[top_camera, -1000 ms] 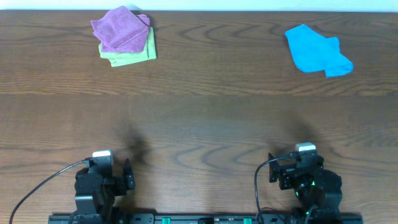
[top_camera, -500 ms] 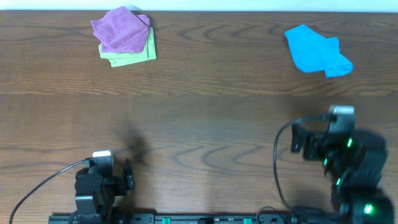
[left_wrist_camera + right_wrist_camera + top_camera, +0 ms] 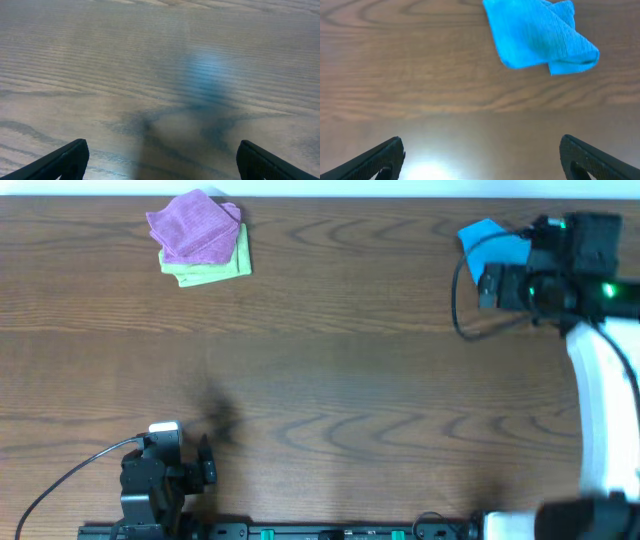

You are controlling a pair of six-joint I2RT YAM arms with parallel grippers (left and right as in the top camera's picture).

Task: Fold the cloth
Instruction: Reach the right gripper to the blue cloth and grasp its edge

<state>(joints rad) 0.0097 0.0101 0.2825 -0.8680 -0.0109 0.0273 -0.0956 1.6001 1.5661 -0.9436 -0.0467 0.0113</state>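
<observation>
I can see the sky-blue cloth's near corner lying free ahead of my open right gripper, so I should carry on toward that corner until my fingers are on both sides of it.
The cloth is bright sky-blue and lies crumpled at the table's far right; my right arm hides part of it in the overhead view. In the right wrist view the cloth lies ahead and a little right of my right gripper, which is wide open, empty and above bare wood. That gripper also shows in the overhead view at the cloth's near edge. My left gripper is open and empty over bare table; it sits at the near left in the overhead view.
A purple cloth lies on top of a light green cloth at the far left. The table's far edge runs just behind both piles. A black cable hangs from the right arm.
My right arm has swung from the near right edge out to the far right, over the blue cloth. The left arm and the cloths have not moved.
</observation>
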